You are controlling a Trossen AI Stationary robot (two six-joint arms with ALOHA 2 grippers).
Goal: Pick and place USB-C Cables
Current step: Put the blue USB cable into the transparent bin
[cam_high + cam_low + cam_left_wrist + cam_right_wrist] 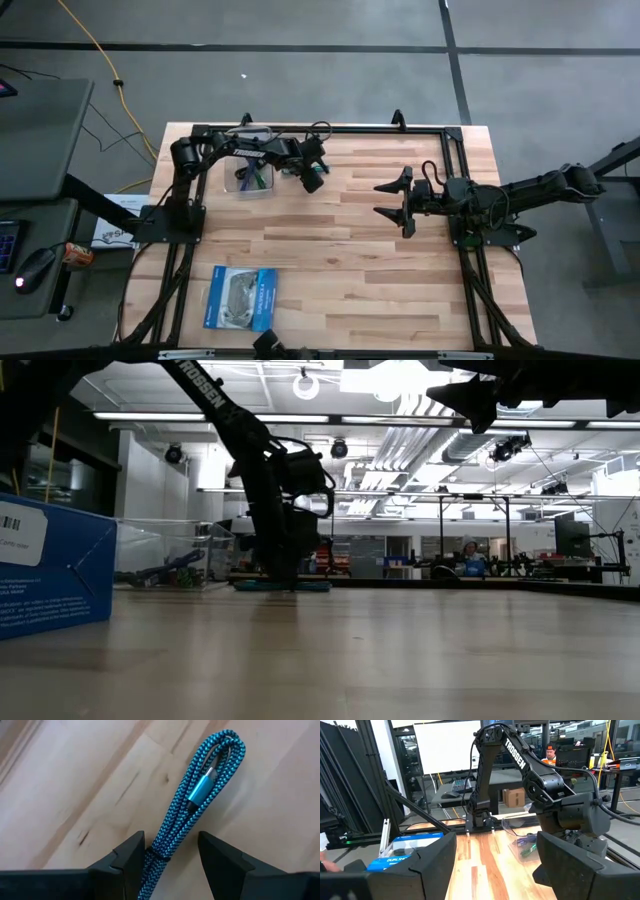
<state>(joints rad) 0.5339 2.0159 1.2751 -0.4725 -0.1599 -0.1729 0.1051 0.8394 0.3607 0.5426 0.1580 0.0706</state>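
Observation:
The teal-blue USB-C cable [176, 820] will stay a straight bundle and its loop will hardly sag when I lift it, because the black tie [158, 854] holds the cable's looped parts tightly together.
A teal-blue USB-C cable [200, 790], braided and bundled with a black tie, lies flat on the wooden table at the far left [313, 182]. My left gripper [170, 838] points steeply down over the bundle's tied end, open, one finger on each side of it. In the low view its fingertips [285, 578] stand right at the tabletop. A clear box [248, 178] beside it holds a green and a purple cable [526, 845]. My right gripper [395, 200] waits open and level above the table's right half. My left gripper straddles the teal cable near its black tie [159, 854], from above, with the fingers across the bundle. One finger [131, 856] stands right beside the cable; whether it touches, I cannot tell. The other finger is clear of it. The cable lies on the table.
A blue-and-white box [240, 297] lies near the front left edge. A black frame rail [400, 129] runs along the table's far edge and sides. Bare wood lies between the two arms.

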